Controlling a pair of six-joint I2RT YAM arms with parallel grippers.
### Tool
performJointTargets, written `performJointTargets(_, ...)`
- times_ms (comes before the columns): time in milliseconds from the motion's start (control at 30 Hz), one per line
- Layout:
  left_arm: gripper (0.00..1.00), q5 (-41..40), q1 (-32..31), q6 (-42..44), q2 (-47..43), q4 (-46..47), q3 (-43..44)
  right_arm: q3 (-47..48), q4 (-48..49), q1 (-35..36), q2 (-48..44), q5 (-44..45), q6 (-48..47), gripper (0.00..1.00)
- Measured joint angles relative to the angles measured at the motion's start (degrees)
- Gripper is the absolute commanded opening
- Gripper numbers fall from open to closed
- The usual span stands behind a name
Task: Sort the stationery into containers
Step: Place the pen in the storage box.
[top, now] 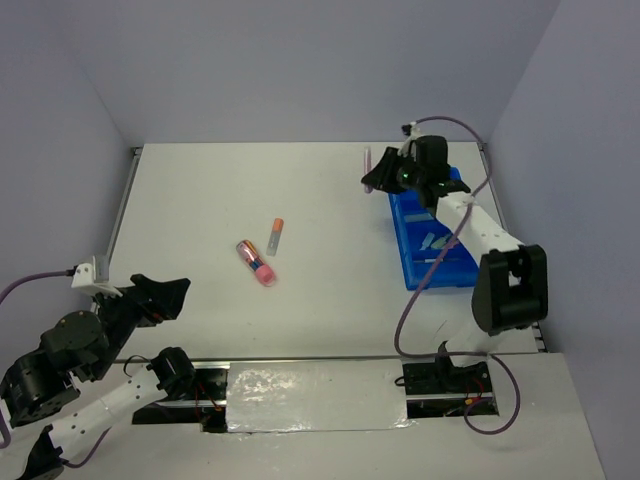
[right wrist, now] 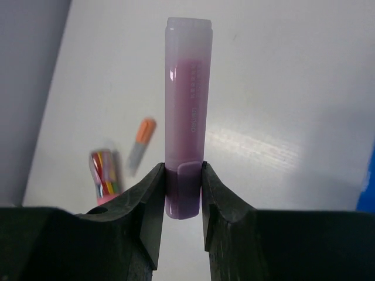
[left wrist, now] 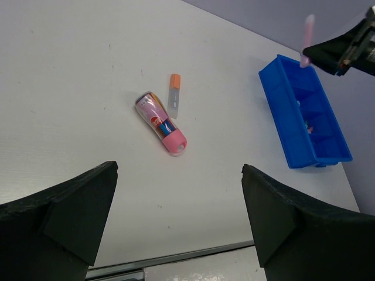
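My right gripper keeps bringing the lilac marker to the blue tray's compartment (top: 418,226) with the far pale blue piece (top: 421,217), where there is room for it, and releases.
My right gripper (right wrist: 183,181) is shut on the capped end of a lilac marker (right wrist: 188,105). The marker (top: 368,165) stands upright, held above the table just left of the blue tray's far end (top: 412,270). A fat pink marker with a striped label (top: 256,262) and a thin grey pen with an orange cap (top: 274,236) lie side by side mid-table. Both also show in the left wrist view, the pink marker (left wrist: 161,122) beside the orange-capped pen (left wrist: 174,95). My left gripper (left wrist: 179,170) stands open and holds nothing, at the near left, well short of them.
The tray (left wrist: 275,93) lies lengthwise along the table's right side, and pale blue pieces (top: 435,240) rest in its compartments. Grey walls close the table on the left, back and right. A metal rail runs along the near edge (top: 310,360).
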Motion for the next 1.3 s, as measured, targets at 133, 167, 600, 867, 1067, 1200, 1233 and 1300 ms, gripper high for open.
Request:
performJointTargets(133, 0.99, 0.0, 0.0, 0.0, -0.9, 0.0, 0.0, -3.9, 2.1, -3.5, -9.0, 8.7, 7.6, 0.0)
performJointTargets(167, 0.99, 0.0, 0.0, 0.0, -1.0, 0.0, 0.0, -5.8, 2.5, -4.8, -10.8, 11.2, 10.0, 0.0)
performJointTargets(600, 0.99, 0.0, -0.1, 0.0, -1.2, 0.0, 0.0, -18.8, 1.5, -14.6, -13.3, 33.5, 35.6, 0.06)
performJointTargets(867, 0.99, 0.0, -0.2, -0.1, -1.2, 0.0, 0.0, -16.5, 2.6, -16.3, -8.7, 34.9, 38.1, 0.14)
performJointTargets(1067, 0.99, 0.0, -0.2, -0.1, -1.0, 0.0, 0.0, -16.5, 3.1, -17.2, -5.2, 34.6, 38.1, 0.19)
performJointTargets(1200, 0.99, 0.0, -0.2, 0.0, 0.1, 0.0, 0.0, -16.5, 3.1, -17.2, -3.7, 33.5, 38.1, 0.36)
performJointTargets(1233, 0.99, 0.0, -0.2, 0.0, 0.4, 0.0, 0.0, -16.6, 3.2, -17.2, -3.5, 33.3, 38.2, 0.4)
performJointTargets(1300, 0.99, 0.0, -0.2, 0.0, 0.8, 0.0, 0.0, -16.6, 3.3, -17.2, -3.4, 33.0, 38.1, 0.47)
